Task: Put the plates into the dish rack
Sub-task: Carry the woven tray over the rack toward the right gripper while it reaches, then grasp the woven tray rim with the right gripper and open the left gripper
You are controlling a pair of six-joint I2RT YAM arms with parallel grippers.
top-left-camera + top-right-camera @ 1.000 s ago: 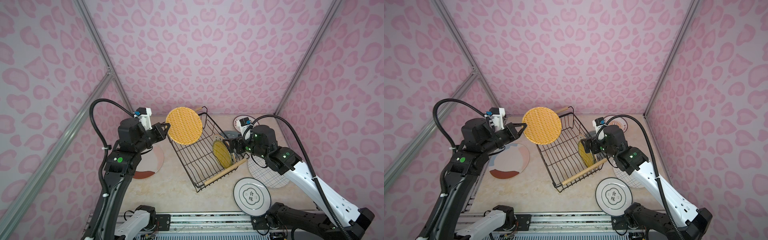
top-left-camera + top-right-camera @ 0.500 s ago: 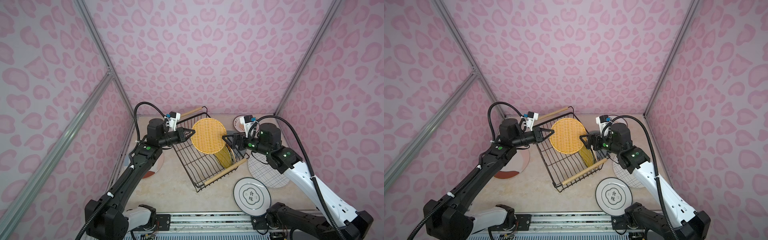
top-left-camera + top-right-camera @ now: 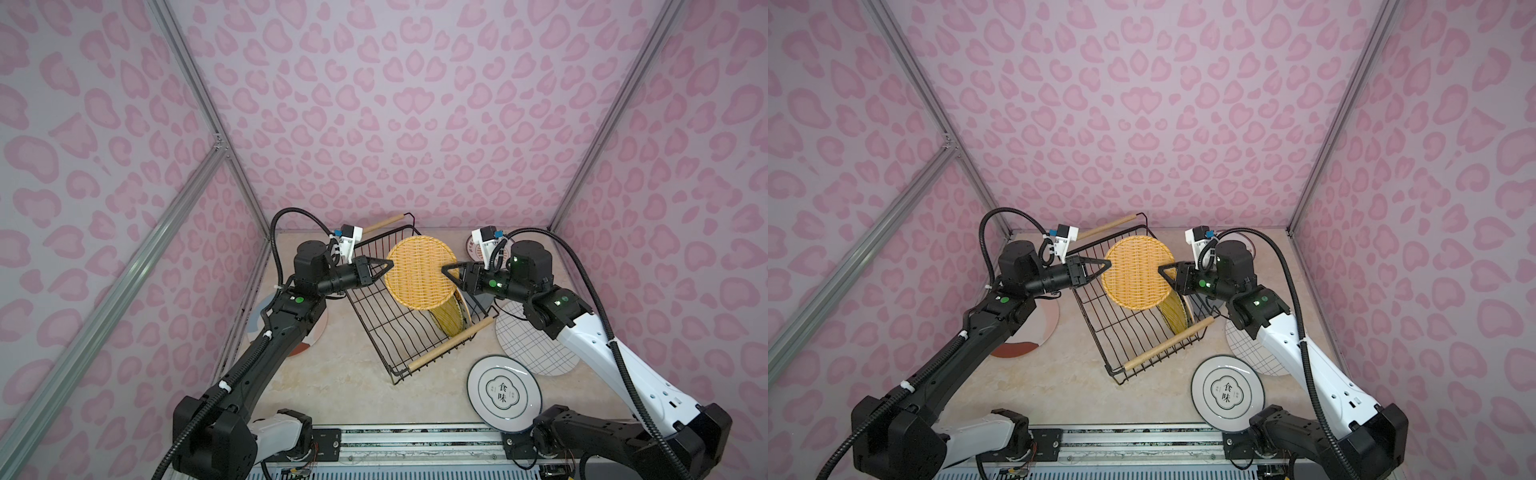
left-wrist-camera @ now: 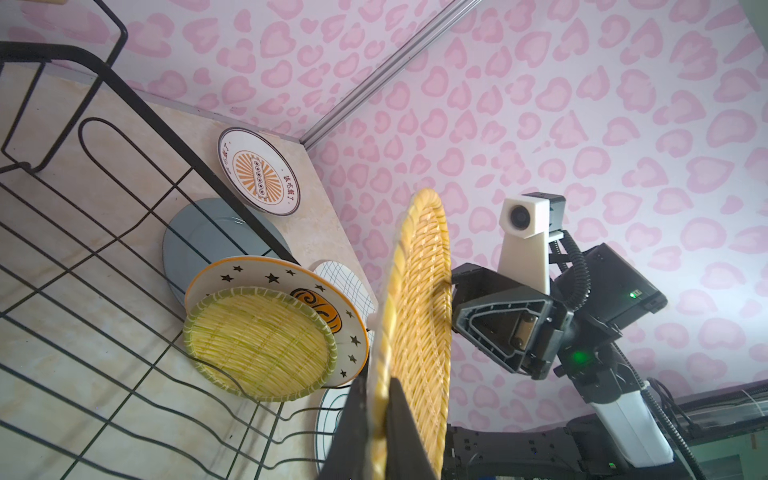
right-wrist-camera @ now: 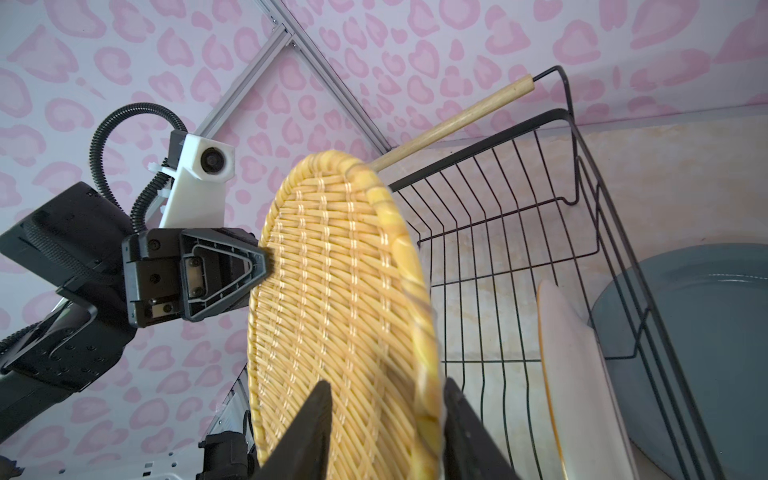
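Note:
Next, I let my right gripper take the yellow woven plate's rim (image 3: 454,256) from my left gripper, because the slots (image 3: 442,322) by the second woven plate are on my right gripper's side.
A yellow woven plate (image 3: 419,272) (image 3: 1138,272) hangs on edge above the black wire dish rack (image 3: 451,343) (image 3: 1167,345). My left gripper (image 3: 388,265) (image 4: 379,380) is shut on its left rim. At the opposite rim, my right gripper (image 3: 446,269) (image 5: 386,386) straddles the edge of the woven plate (image 5: 340,311) with its jaws wider than the rim. A second woven plate (image 3: 446,320) (image 4: 262,340) stands in the rack's right end. It leans on a white plate with stars (image 4: 332,299).
On the table right of the rack lie a grid-line plate (image 3: 536,345), a plate with Chinese characters (image 3: 503,392), a sunburst plate (image 4: 257,170) and a grey-blue plate (image 5: 706,332). A pale plate with a red-brown patch (image 3: 1025,345) lies under my left arm. Pink walls stand close around.
My left arm carried the woven plate rightwards, from above the rack's left side to above its middle. My right gripper came up to the plate's right rim and its jaws narrowed around it.

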